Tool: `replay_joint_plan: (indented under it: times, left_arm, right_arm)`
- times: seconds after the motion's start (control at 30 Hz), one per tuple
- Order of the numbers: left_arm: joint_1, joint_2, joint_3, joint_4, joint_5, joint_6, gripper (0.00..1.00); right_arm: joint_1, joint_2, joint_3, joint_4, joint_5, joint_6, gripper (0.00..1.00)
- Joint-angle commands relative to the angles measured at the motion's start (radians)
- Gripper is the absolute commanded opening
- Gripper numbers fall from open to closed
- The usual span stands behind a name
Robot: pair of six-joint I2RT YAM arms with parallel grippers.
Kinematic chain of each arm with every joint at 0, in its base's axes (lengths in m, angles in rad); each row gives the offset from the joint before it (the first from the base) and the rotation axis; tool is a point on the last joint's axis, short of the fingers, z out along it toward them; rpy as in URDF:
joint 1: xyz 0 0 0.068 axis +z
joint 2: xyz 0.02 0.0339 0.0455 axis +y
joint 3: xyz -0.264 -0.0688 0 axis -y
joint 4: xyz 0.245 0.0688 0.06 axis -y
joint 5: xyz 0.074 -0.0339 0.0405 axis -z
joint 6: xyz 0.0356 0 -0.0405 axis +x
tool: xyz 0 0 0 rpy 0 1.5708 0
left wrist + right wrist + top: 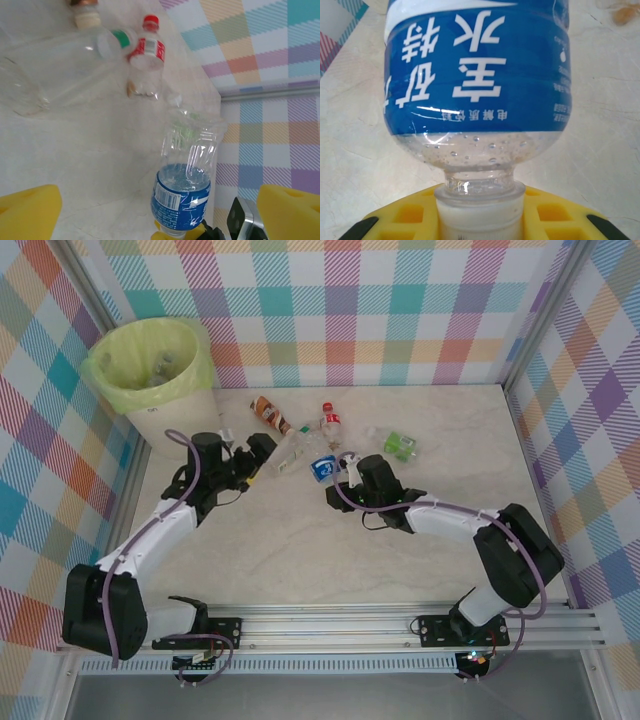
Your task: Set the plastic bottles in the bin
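The bin (155,375) is too far away for my right gripper, which is holding the cap of the blue-labelled bottle, so my left gripper should grab the bottle (321,465) by its body.
My right gripper (480,220) is shut on the white cap and neck of a blue-labelled plastic bottle (477,70), whose body points away from it over the table. In the top view this bottle (324,468) lies mid-table with the right gripper (346,473) at its right end. My left gripper (256,454) is open just left of it. Its yellow fingers (25,212) stand wide apart with the blue-labelled bottle (182,192) in front of them, untouched. The bin (150,365), white with a yellow-green bag, stands at the far left corner.
Beyond the grippers lie a red-labelled bottle (329,420), a brown-labelled one (268,412), a green-labelled one (402,446) and a large clear bottle (290,450). Checked walls close in the table on three sides. The near half of the table has free room.
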State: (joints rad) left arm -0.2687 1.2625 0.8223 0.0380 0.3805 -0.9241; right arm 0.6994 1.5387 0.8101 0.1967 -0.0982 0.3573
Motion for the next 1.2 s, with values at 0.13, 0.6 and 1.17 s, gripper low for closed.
replay_joint_plan:
  times: [0.13,0.6,1.17]
  left_arm:
    - [-0.118,0.122,0.105,0.17,0.099,0.025,1.0]
    - [-0.165,0.25,0.224,0.19,0.077,0.214,0.75]
    - [-0.088,0.173,0.427,-0.108,-0.226,0.427,0.52]
  right_arm:
    - [0.014,-0.073,-0.011,0.103,-0.103,0.034,0.26]
    - [0.022,-0.111,0.027,0.15,-0.264,0.12,0.3]
    - [-0.025,-0.323,0.061,-0.206,0.063,-0.159,0.92]
